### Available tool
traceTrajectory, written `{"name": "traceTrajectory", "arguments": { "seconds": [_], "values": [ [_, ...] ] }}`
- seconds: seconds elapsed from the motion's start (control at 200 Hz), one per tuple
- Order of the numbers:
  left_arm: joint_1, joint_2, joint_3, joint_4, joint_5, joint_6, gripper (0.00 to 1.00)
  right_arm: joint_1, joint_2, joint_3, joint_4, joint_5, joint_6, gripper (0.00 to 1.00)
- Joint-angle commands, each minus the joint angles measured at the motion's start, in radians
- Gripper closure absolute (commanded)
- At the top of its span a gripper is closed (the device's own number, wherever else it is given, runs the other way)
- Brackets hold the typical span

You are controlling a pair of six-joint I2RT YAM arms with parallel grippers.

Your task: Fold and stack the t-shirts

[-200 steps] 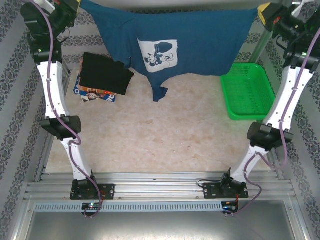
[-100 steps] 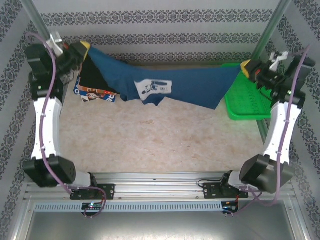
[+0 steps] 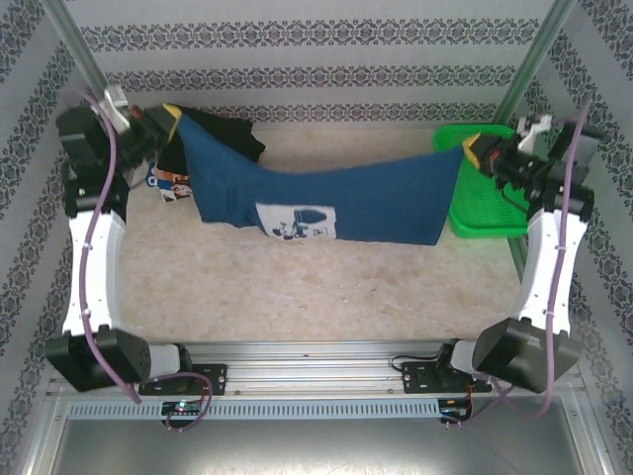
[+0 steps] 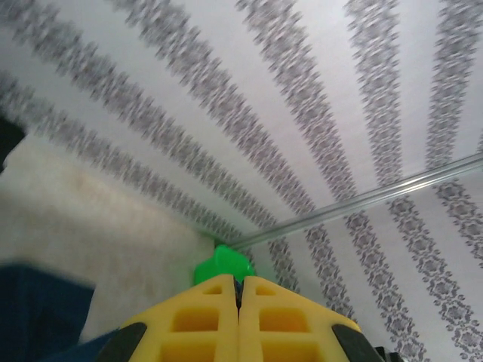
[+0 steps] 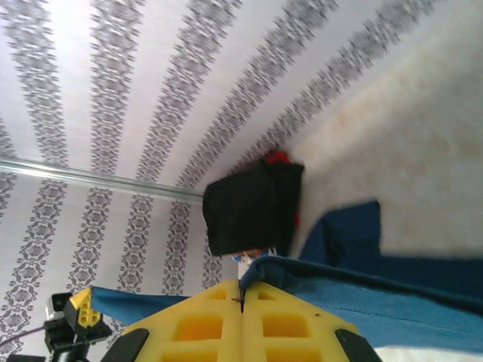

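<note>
Next, I pull the corners back toward my base and down onto the open tabletop (image 3: 302, 294) with both my grippers, because my left gripper is holding the navy blue t-shirt's corner over the black t-shirt (image 3: 237, 134).
The navy blue t-shirt (image 3: 346, 198) hangs stretched across the back of the table, its light-blue and white print (image 3: 292, 222) facing up near the front hem. My left gripper (image 3: 170, 112) is shut on its left corner. My right gripper (image 3: 474, 148) is shut on its right corner. In the right wrist view the navy cloth (image 5: 392, 294) runs out of the closed yellow fingers (image 5: 294, 324). The black t-shirt (image 3: 229, 134) lies folded at the back left, on the multicoloured one (image 3: 170, 185). The black one (image 5: 249, 205) also appears in the right wrist view.
A green plastic mesh basket (image 3: 495, 216) stands at the back right, just under my right gripper, and its corner (image 4: 221, 264) peeks past the left fingers. Patterned walls and metal posts (image 3: 524, 69) close in the sides and back. The beige tabletop (image 3: 316, 287) stretches toward the arm bases.
Both arms have swung down and toward the near side with the navy t-shirt still stretched between them. The shirt has dropped from high up to low over the table.
</note>
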Motion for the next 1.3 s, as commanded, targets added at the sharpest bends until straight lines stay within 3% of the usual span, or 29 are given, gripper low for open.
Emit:
{"name": "traceTrajectory", "arguments": {
  "seconds": [0.0, 0.19, 0.35, 0.43, 0.48, 0.535, 0.605, 0.674, 0.779, 0.924, 1.054, 1.114, 1.184, 1.214, 1.264, 1.294],
  "values": [
    [-0.023, 0.127, 0.209, 0.138, -0.023, -0.021, 1.00, 0.028, 0.076, 0.173, 0.158, 0.000, 0.086, 1.00],
    [-0.084, 0.431, 0.599, 0.205, -0.045, -0.121, 1.00, 0.071, 0.289, 0.456, 0.308, 0.011, 0.206, 1.00],
    [-0.119, 0.795, 1.226, 0.062, -0.073, -0.205, 1.00, 0.088, 0.488, 0.761, 0.467, 0.002, 0.359, 1.00],
    [-0.111, 0.922, 1.382, 0.199, -0.132, -0.355, 1.00, 0.090, 0.617, 0.996, 0.501, 0.006, 0.438, 1.00],
    [-0.104, 0.933, 1.370, 0.260, -0.175, -0.400, 1.00, 0.087, 0.718, 1.192, 0.500, 0.013, 0.488, 1.00],
    [-0.097, 0.918, 1.368, 0.240, -0.206, -0.345, 1.00, 0.075, 0.841, 1.419, 0.517, 0.038, 0.567, 1.00],
    [-0.076, 0.881, 1.323, 0.273, -0.234, -0.328, 1.00, 0.044, 0.946, 1.559, 0.700, 0.097, 0.755, 1.00],
    [-0.043, 0.876, 1.318, 0.351, -0.248, -0.382, 1.00, 0.007, 0.968, 1.550, 0.850, 0.141, 0.882, 1.00],
    [0.014, 0.867, 1.332, 0.394, -0.216, -0.427, 1.00, -0.029, 0.944, 1.539, 0.853, 0.098, 0.883, 1.00],
    [0.062, 0.813, 1.305, 0.379, -0.114, -0.401, 1.00, -0.061, 0.873, 1.440, 0.855, -0.060, 0.877, 1.00],
    [0.069, 0.729, 1.181, 0.377, 0.028, -0.357, 1.00, -0.055, 0.791, 1.257, 0.826, -0.236, 0.840, 1.00],
    [0.069, 0.632, 0.989, 0.414, 0.085, -0.329, 1.00, -0.053, 0.688, 1.034, 0.775, -0.285, 0.746, 1.00],
    [0.075, 0.445, 0.598, 0.453, 0.075, -0.241, 1.00, -0.074, 0.535, 0.686, 0.668, -0.263, 0.602, 1.00],
    [0.083, 0.370, 0.457, 0.439, 0.072, -0.189, 1.00, -0.079, 0.483, 0.599, 0.490, -0.259, 0.450, 1.00],
    [0.096, 0.259, 0.239, 0.411, 0.083, -0.128, 1.00, -0.076, 0.422, 0.563, -0.009, -0.164, 0.019, 1.00],
    [0.106, 0.198, 0.117, 0.422, 0.090, -0.117, 1.00, -0.060, 0.394, 0.545, -0.194, -0.110, -0.152, 1.00]
  ]
}}
